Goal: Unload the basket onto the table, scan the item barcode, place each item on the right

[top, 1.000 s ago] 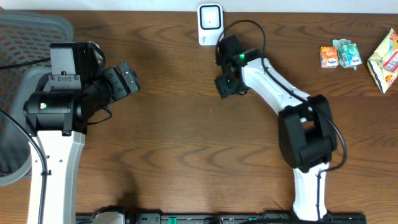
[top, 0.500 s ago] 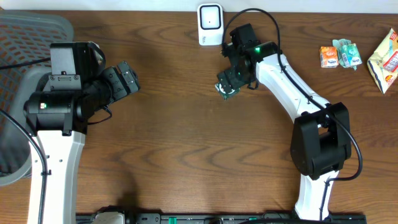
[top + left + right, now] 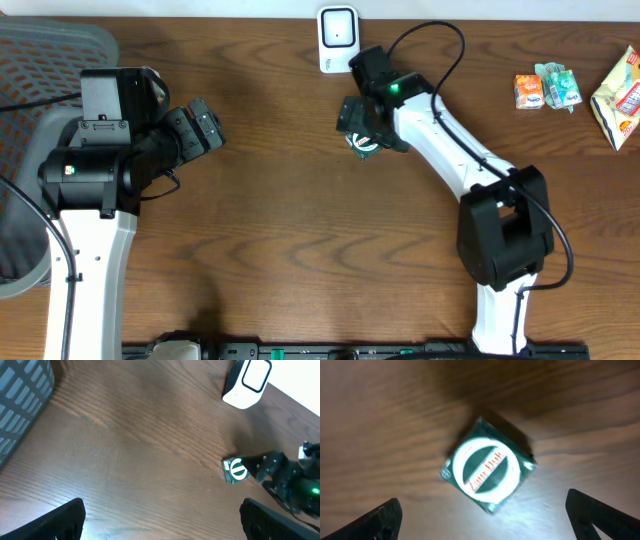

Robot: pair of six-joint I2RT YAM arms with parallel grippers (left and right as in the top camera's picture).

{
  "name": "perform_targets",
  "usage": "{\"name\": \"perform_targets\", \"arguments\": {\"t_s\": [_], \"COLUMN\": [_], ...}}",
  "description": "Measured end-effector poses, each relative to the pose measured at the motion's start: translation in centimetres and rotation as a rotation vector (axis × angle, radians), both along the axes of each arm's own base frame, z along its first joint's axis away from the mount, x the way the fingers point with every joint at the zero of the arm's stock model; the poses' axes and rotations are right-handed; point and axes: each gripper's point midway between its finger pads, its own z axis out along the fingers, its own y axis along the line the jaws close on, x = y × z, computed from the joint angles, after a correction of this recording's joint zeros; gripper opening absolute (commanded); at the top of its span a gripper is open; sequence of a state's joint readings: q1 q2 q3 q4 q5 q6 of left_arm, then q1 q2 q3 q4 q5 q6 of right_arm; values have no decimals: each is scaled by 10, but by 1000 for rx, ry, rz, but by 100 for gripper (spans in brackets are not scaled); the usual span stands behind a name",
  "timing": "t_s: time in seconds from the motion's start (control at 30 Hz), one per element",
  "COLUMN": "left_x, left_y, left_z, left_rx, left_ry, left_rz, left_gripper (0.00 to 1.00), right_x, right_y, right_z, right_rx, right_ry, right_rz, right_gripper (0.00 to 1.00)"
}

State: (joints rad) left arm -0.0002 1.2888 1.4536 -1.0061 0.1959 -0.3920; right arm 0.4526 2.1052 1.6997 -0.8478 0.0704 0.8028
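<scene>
The green packet's corners (image 3: 444,472) are pointing at the fingers of my right gripper. I should turn the gripper square and hold the packet by its flat sides (image 3: 508,441) before I scan it.
The item (image 3: 365,145) is a small dark green packet with a white ring on its face. It lies flat on the wooden table just below the white scanner (image 3: 338,38). My right gripper (image 3: 360,122) hovers right over it, open, and its wrist view shows the packet (image 3: 487,470) lying free on the wood ahead of the spread fingers (image 3: 385,516). No barcode shows on the upturned face. My left gripper (image 3: 205,125) stands open and empty far to the left. Its wrist view takes in the packet (image 3: 235,470), the scanner (image 3: 247,382) and the right arm's tip.
A grey mesh basket (image 3: 45,60) sits at the left edge, its corner (image 3: 25,395) showing in the left wrist view. Small snack packets (image 3: 545,88) and a yellow bag (image 3: 620,98) lie at the far right.
My right gripper has opened and let go of the green packet, which now lies on the table. The right wrist swung back left over it. The left arm stayed still.
</scene>
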Motion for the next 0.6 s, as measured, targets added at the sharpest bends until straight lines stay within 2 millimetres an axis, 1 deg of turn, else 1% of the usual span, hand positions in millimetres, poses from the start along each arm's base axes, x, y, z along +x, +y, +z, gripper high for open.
{"name": "perform_targets", "arguments": {"t_s": [0.13,0.17,0.3,0.4,0.43,0.47,0.5,0.53,0.6], "left_x": [0,0,0,0,0,0,0,0,0], "left_y": [0,0,0,0,0,0,0,0,0], "left_z": [0,0,0,0,0,0,0,0,0], "left_rx": [0,0,0,0,0,0,0,0,0], "left_ry": [0,0,0,0,0,0,0,0,0], "left_rz": [0,0,0,0,0,0,0,0,0], "left_gripper": [98,98,98,98,98,98,98,98,98], "right_x": [1,1,3,3,3,2,1,1,-1], "right_y": [7,8,8,6,5,4,3,2,1], "right_z": [-27,-37,-56,-59,-59,-59,-60,-60,-62], "right_rx": [4,7,9,-4,-7,-15,-22,-28,-40], "right_ry": [30,44,59,60,61,65,68,70,78], "right_rz": [-71,-99,-143,-151,-152,-153,-150,-141,-114], "right_gripper": [99,99,99,99,94,87,70,57,54]}}
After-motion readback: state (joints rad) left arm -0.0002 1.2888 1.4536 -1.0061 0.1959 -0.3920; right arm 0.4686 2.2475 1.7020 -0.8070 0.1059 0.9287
